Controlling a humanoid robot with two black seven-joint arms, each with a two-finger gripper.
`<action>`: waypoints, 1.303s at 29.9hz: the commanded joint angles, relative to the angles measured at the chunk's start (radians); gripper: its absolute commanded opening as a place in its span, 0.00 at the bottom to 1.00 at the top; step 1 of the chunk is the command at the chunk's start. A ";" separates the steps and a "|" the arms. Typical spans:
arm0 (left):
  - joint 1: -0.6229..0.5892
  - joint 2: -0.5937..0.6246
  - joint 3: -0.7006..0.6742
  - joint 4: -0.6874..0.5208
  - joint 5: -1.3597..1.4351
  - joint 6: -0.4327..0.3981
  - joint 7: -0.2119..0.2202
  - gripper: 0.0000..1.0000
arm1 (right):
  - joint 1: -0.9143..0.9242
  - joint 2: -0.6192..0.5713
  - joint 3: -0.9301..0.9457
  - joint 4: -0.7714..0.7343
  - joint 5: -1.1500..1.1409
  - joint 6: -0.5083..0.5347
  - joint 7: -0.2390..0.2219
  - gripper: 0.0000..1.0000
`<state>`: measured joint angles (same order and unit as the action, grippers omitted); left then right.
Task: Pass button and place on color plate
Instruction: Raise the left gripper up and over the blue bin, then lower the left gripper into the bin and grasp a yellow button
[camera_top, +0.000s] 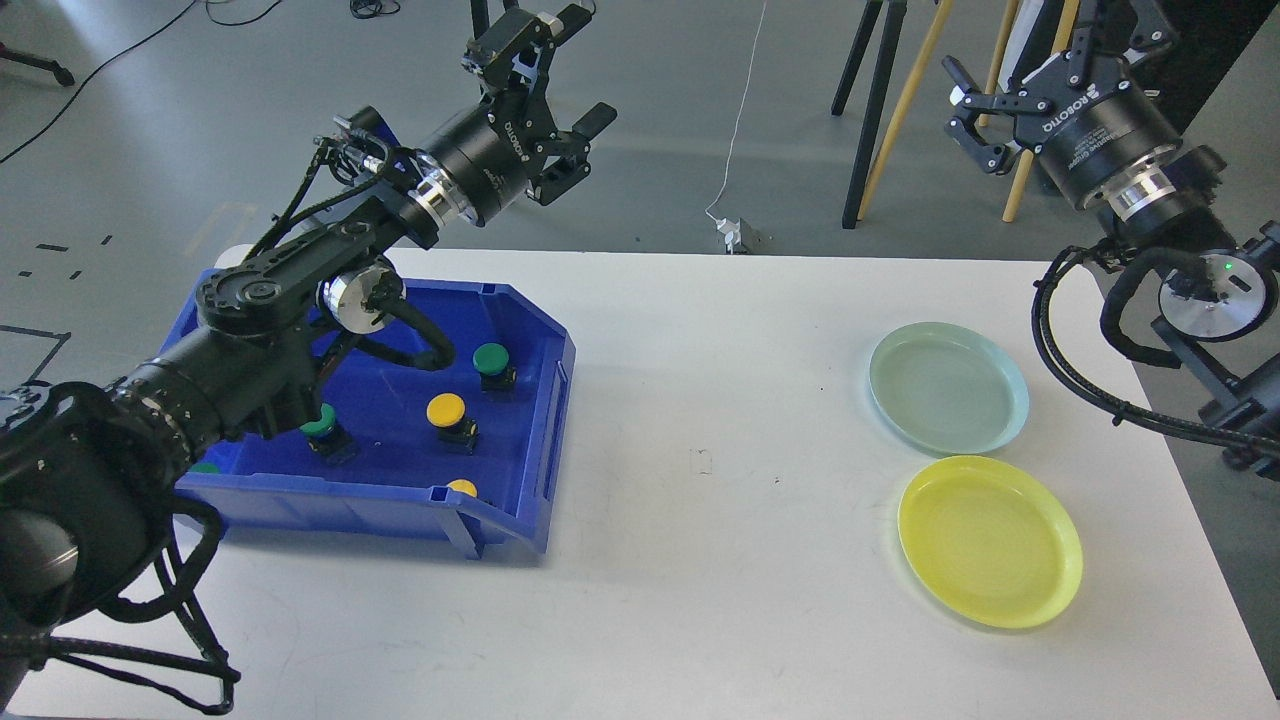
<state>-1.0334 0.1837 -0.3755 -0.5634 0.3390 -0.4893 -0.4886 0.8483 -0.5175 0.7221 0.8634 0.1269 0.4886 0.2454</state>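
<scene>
The yellow button (450, 419) should rest on its side when I set it on the yellow plate, because a round cap sits on top of the dark body (457, 438).
Several buttons lie in a blue bin (545, 400) at the left: a green button (491, 360), a yellow button (447, 411), another green button (321, 424) partly behind my left arm, and a yellow button (462, 488) at the bin's front wall. A pale green plate (948, 386) and a yellow plate (989, 540) sit on the right of the white table. My left gripper (555, 75) hangs open and empty above the bin's far side. My right gripper (968, 115) is raised beyond the table's far right corner, open and empty.
The white table (700, 450) spreads between the bin and the plates. Tripod legs (880, 110) and cables stand on the grey floor behind. My right arm's cabling (1090, 390) hangs over the table's right edge.
</scene>
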 joint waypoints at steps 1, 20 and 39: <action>0.006 0.036 -0.011 0.003 -0.012 0.001 0.000 1.00 | -0.023 0.001 0.002 -0.004 0.000 0.000 0.005 1.00; 0.036 0.299 -0.083 -0.406 0.136 0.001 0.000 1.00 | -0.052 0.034 0.034 -0.073 0.000 0.000 0.006 1.00; -0.505 0.382 0.766 -0.469 1.035 0.021 0.000 1.00 | -0.064 0.030 0.077 -0.086 0.000 0.000 0.011 1.00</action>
<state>-1.5429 0.5889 0.3444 -1.0227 1.2248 -0.4808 -0.4887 0.7886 -0.4866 0.7860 0.7801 0.1273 0.4888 0.2563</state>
